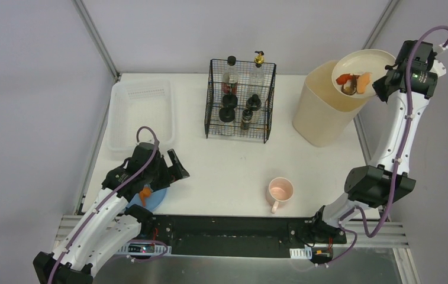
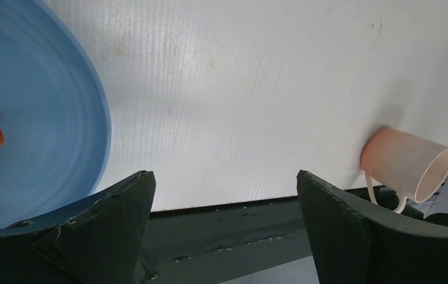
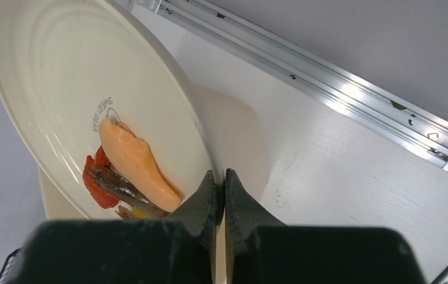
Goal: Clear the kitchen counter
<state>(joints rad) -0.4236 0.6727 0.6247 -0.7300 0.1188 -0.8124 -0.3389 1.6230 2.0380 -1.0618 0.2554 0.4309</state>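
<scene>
The cream plate with food scraps (image 1: pixel 355 83) sticks out past the side of the beige bin, so next my right gripper brings the plate over the bin's opening (image 1: pixel 324 83) and tilts it steeply.
The white kitchen counter (image 1: pixel 221 160) holds a pink mug (image 1: pixel 280 192) near the front edge, standing upright. A blue plate (image 1: pixel 153 198) with orange food scraps (image 1: pixel 145 194) sits at the front left; it also shows in the left wrist view (image 2: pixel 38 118). My left gripper (image 1: pixel 171 168) is open and empty beside the blue plate. My right gripper (image 1: pixel 387 83) is shut on the rim of a cream plate (image 1: pixel 363 65), held tilted over the beige bin (image 1: pixel 325 109). Red and orange food scraps (image 3: pixel 129 168) lie at the plate's low side.
A black wire basket (image 1: pixel 240 100) with several bottles stands at the back middle. A translucent white tray (image 1: pixel 141 112) lies at the back left. Metal frame rails run along the counter's sides.
</scene>
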